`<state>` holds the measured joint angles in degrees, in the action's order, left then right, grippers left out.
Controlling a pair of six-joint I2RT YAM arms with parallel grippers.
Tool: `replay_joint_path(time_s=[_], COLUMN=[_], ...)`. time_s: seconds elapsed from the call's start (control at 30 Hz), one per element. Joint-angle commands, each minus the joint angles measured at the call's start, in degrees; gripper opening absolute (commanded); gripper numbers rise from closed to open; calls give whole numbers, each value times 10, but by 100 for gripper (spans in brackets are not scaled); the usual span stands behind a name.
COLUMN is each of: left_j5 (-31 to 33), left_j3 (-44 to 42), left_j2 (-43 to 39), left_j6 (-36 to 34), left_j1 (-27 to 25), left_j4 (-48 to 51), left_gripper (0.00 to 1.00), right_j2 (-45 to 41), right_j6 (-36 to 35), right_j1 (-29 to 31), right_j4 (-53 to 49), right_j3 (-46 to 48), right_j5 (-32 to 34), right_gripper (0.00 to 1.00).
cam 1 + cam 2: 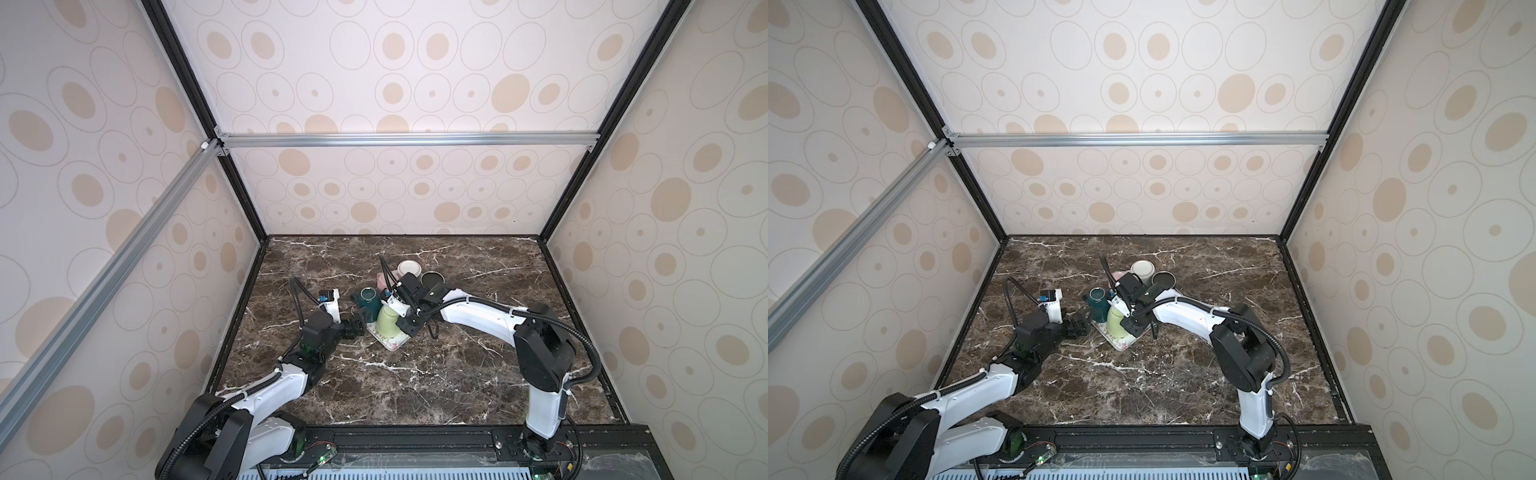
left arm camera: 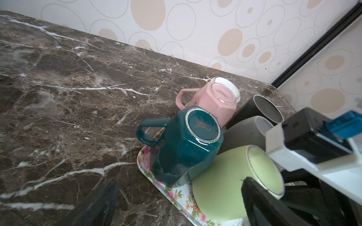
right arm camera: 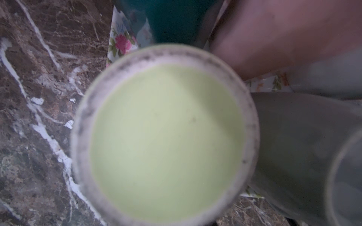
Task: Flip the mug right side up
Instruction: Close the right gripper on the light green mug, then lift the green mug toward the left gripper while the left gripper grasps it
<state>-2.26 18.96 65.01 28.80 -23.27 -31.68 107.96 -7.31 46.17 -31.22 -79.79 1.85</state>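
Observation:
My right gripper is shut at the light green mug's handle side [image 1: 396,326], so my open left gripper keeps going toward the mug [image 1: 387,323] and closes on its handle.
A light green mug [image 1: 387,322] [image 1: 1116,324] [image 2: 221,180] stands upside down on a floral tray [image 1: 392,343] [image 2: 176,195]. Its base [image 3: 168,140] fills the right wrist view. My right gripper [image 1: 405,322] [image 1: 1131,322] is shut at the mug's right side, where the handle is hidden. My left gripper [image 1: 355,326] [image 1: 1077,326] [image 2: 179,181] hangs open just left of the tray with nothing held. One of its fingers [image 2: 254,195] is in front of the green mug.
A teal mug [image 1: 368,303] [image 2: 186,152] stands upside down on the tray beside the green one. Behind it are a pink mug [image 1: 382,280] [image 2: 211,101], a cream mug [image 1: 407,266] and dark grey mugs [image 1: 432,277] [image 2: 244,133], packed close together.

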Motion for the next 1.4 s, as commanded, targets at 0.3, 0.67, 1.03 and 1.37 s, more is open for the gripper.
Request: replay_joint_path(time_s=[0.3,0.67,1.03,1.37], left_j5=[-6,-3,-58,-66], left_j3=[10,15,33,43], left_j2=[-4,-8,-5,-64], left_j6=[11,8,45,58], left_j1=[-5,-5,-12,-34], left_j4=[-8,0,12,59], left_gripper=[98,98,98,98], right_j2=[-109,-191,-256,-298], right_j6=[104,153,186,215], right_j1=[4,0,-5,-18], right_j4=[154,234,269,320], right_j3=[94,170,211,246], right_j5=[-43,-59,-61,-82], right_gripper=[0,0,0,0])
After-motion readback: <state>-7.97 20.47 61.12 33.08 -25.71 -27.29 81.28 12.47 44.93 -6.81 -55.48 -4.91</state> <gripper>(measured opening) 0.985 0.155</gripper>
